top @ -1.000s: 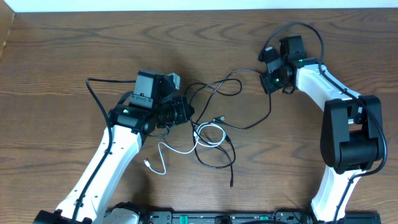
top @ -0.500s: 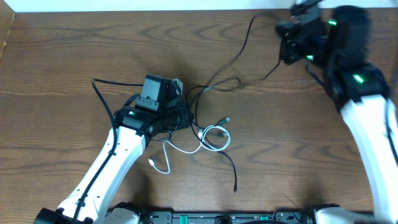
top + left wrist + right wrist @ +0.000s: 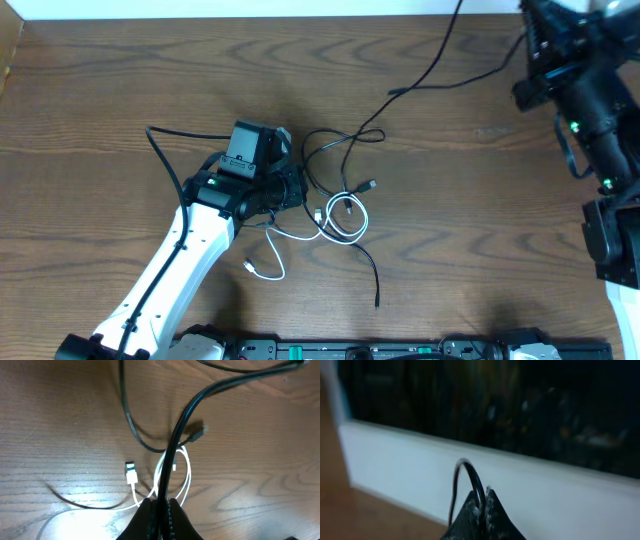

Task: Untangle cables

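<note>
Next, my right gripper lowers the black cable (image 3: 431,68) for slack before my left gripper reaches the loop (image 3: 368,135), because the cable rises tight from the tangle's loop to my right gripper.
The cables lie in a loose tangle (image 3: 340,185) at the table's middle. A white cable (image 3: 348,218) coils there, and its tail ends in a plug (image 3: 249,266) nearer the front. My left gripper (image 3: 300,188) sits at the tangle's left edge, shut on a thin black cable (image 3: 172,450) that rises from its fingertips (image 3: 161,506). In the left wrist view the white loop (image 3: 187,477) and a white plug (image 3: 131,473) lie just beyond. My right gripper (image 3: 528,48) is raised at the far right, shut on another black cable (image 3: 472,477) that runs in a slack curve (image 3: 435,68) back to the tangle.
A black plug (image 3: 372,185) lies on the tangle's right side. One black cable end (image 3: 377,298) trails toward the front edge. The left arm's thicker black wire (image 3: 160,150) loops to its left. A white wall (image 3: 420,460) crosses the right wrist view.
The right arm has swung up and to the far right, drawing its black cable out of the tangle in a long line. The tangle has thinned and shifted slightly. The left gripper has stayed shut in place.
</note>
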### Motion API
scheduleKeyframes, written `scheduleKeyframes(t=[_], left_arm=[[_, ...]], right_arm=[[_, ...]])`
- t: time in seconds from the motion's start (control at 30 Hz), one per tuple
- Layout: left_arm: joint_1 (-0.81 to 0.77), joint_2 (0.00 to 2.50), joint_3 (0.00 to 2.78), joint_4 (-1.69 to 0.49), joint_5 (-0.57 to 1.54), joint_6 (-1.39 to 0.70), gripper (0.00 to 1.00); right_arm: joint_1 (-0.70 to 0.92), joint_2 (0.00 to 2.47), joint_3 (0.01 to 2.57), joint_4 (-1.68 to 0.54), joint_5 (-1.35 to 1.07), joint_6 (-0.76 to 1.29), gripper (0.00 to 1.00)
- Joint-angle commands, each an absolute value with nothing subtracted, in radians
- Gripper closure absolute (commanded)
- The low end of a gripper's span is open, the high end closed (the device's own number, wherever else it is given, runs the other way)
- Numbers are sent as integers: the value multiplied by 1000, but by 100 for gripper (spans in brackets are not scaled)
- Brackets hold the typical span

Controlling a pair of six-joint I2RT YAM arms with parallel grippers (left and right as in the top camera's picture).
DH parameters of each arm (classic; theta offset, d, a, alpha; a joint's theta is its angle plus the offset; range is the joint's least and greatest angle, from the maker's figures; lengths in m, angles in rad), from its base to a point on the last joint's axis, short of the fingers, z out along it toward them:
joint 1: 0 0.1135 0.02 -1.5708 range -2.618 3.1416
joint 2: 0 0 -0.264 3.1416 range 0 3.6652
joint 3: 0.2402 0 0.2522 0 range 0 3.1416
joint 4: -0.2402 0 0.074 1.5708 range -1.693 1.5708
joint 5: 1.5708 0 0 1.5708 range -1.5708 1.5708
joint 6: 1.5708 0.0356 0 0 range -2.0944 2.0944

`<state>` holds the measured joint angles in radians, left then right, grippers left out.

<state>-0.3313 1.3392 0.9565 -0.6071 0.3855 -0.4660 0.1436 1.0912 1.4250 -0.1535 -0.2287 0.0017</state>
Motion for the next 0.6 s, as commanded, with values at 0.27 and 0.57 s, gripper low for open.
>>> scheduleKeyframes(t=[0.27, 0.57], left_arm=[[-333, 1347, 946, -617, 372, -446, 93], [-333, 1347, 946, -616, 373, -447, 92]], right_arm=[[144, 1064, 1433, 161, -117, 52, 99], [144, 1071, 1432, -49, -81, 74, 99]])
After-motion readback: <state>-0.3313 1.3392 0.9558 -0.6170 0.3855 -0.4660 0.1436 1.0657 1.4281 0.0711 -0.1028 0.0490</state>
